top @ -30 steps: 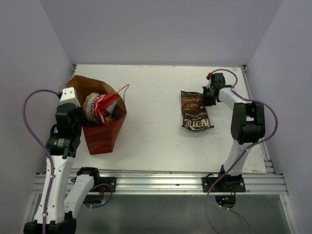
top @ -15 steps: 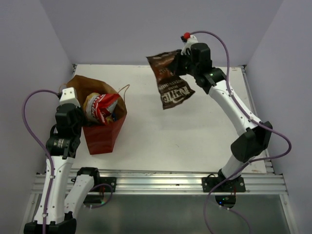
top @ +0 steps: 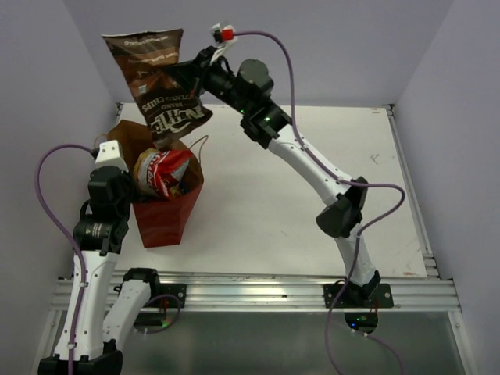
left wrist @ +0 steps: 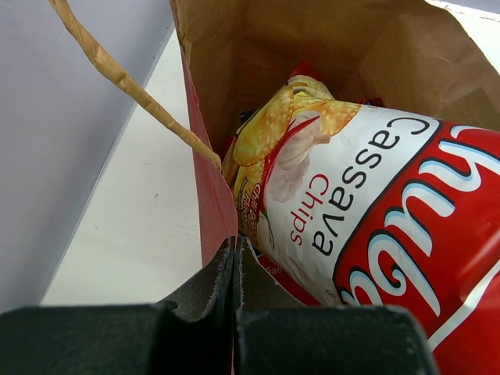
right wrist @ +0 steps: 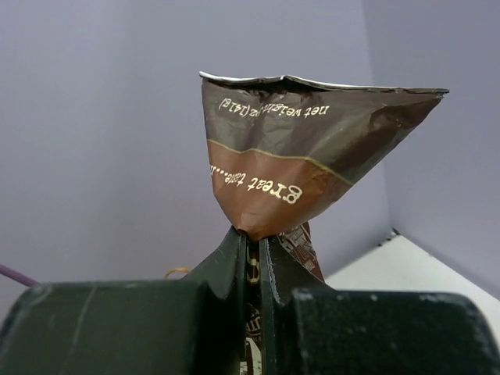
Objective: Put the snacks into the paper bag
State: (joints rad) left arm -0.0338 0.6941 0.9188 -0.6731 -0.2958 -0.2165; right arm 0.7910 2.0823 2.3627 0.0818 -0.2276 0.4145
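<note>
My right gripper should go on lowering the Kettle bag into the paper bag and then let go, because the Kettle bag's lower end is above the gap behind the cassava chips.
The red paper bag stands open at the left of the table, brown inside. The red-white cassava chips bag sticks out of it and fills the left wrist view; another snack beneath it is mostly hidden. My left gripper is shut on the paper bag's near rim. My right gripper is shut on the dark brown Kettle bag, which hangs high in the air above the paper bag's opening. In the right wrist view the Kettle bag is pinched between the fingers.
A string handle arches beside the left wall. Purple walls enclose the white table on three sides. The right arm stretches diagonally across the table from its base at the near right.
My right gripper lifted the Kettle bag off the right side of the table and carried it up and left, over the paper bag. The left arm has not moved.
</note>
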